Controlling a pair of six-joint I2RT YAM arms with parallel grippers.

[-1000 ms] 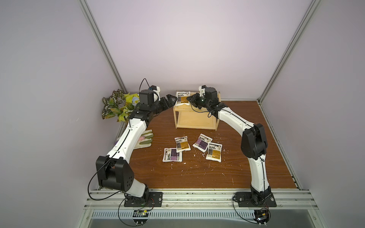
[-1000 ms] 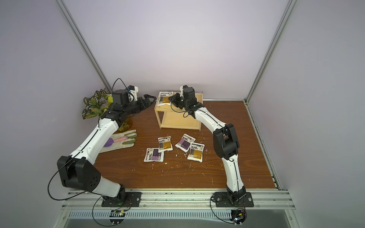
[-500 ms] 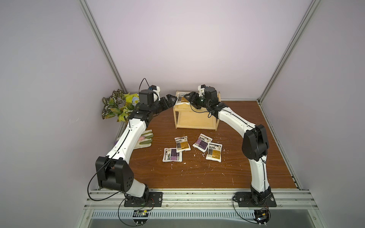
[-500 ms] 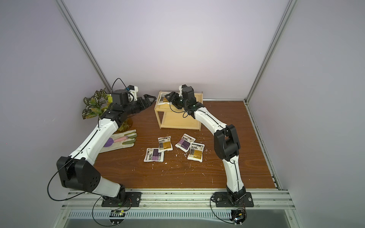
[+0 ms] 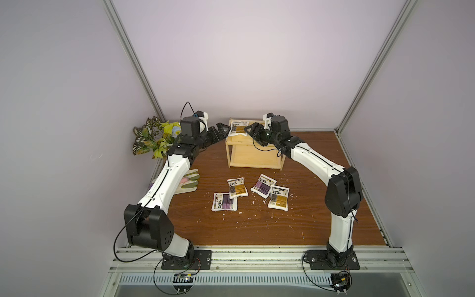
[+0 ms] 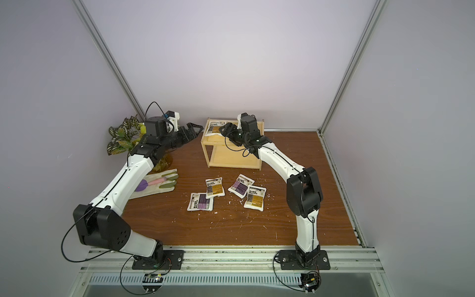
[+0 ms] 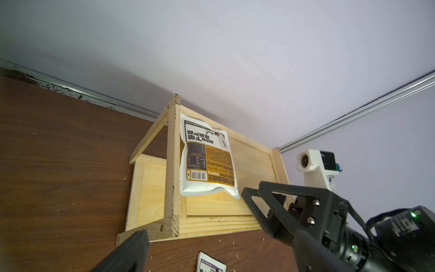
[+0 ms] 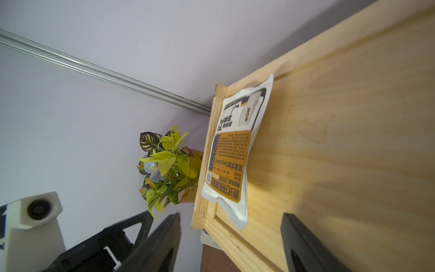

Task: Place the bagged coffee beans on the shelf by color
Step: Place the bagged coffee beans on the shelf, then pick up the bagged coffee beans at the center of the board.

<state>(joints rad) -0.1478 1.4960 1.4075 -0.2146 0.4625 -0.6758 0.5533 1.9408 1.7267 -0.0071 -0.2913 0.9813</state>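
I should keep moving my right gripper down until its fingers stand around that side point(image 5: 286, 201), since the front golden-brown pouch's outer long side point(image 5: 286, 199) lies clear of the purple pouches.
The pale wood shelf point(image 5: 254, 154) point(image 6: 232, 156) stands at the back of the table. One golden-brown bagged coffee beans pouch point(image 5: 237, 128) point(image 7: 207, 162) point(image 8: 233, 153) lies flat at the left end of its top tier. My right gripper point(image 5: 253, 135) point(image 8: 231, 245) hovers open just right of that pouch, holding nothing. My left gripper point(image 5: 222, 128) point(image 7: 216, 256) is open beside the shelf's left end. On the table lie two golden-brown pouches point(image 5: 237, 190) point(image 5: 278, 200) and two purple ones point(image 5: 224, 201) point(image 5: 262, 185).
A potted plant point(image 5: 154, 138) point(image 8: 169, 169) stands in the back left corner. A white glove with a pink and purple tool point(image 6: 159, 183) lies under my left arm. The back wall runs close behind the shelf. White crumbs dot the wood table point(image 5: 257, 226).
My right gripper has opened and let go of the golden-brown pouch, which now rests on the top tier. The left arm has barely moved.
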